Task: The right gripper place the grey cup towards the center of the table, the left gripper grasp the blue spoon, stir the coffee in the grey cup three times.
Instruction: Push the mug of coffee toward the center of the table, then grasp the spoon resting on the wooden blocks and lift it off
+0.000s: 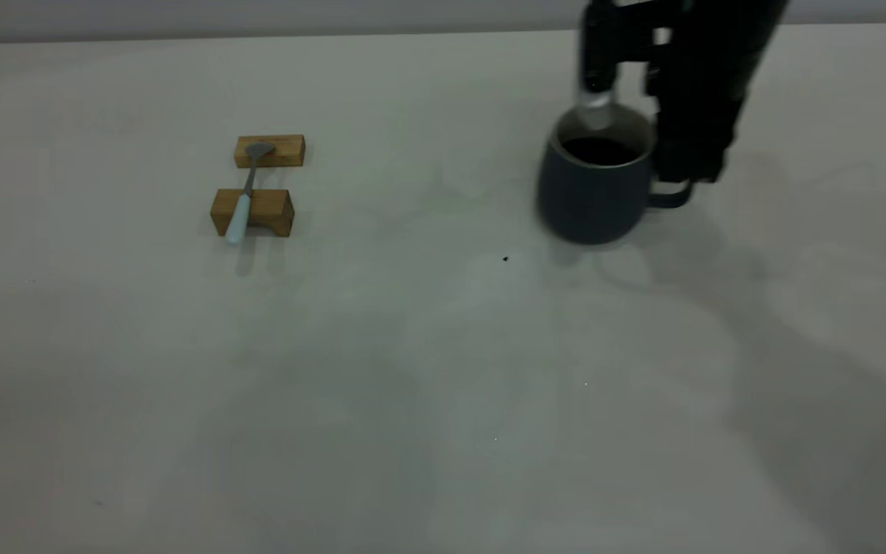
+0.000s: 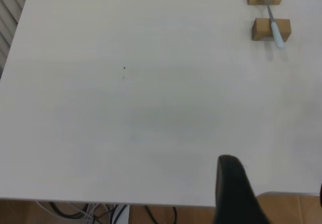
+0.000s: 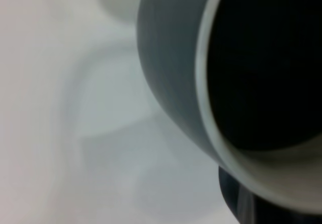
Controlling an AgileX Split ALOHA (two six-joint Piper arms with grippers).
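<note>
My right gripper should next move toward the table's center [image 1: 488, 226], with the grey cup upright by its handle [image 1: 674, 198] and the way clear, letting go once its base rests.
The grey cup [image 1: 593, 196] sits right of the table's [image 1: 412, 346] middle, with dark coffee [image 1: 601, 150] inside. My right gripper [image 1: 685, 173] comes down from above on the cup's right side, shut around its loop handle. Up close in the right wrist view, the cup [image 3: 171, 73] and coffee [image 3: 266, 68] fill the right part of the picture, with a dark finger [image 3: 236, 199] under the rim. The blue spoon [image 1: 243, 204] lies across two wooden blocks at the left, bowl on the far block. It shows far off in the left wrist view as the spoon [image 2: 275, 27]. My left gripper [image 2: 275, 176] hangs open near the table edge, holding nothing.
The far wooden block [image 1: 269, 151] and the near one [image 1: 252, 211] carry the spoon. A tiny black speck [image 1: 505, 258] lies left of the cup. Cables [image 2: 90, 211] hang below the table edge in the left wrist view.
</note>
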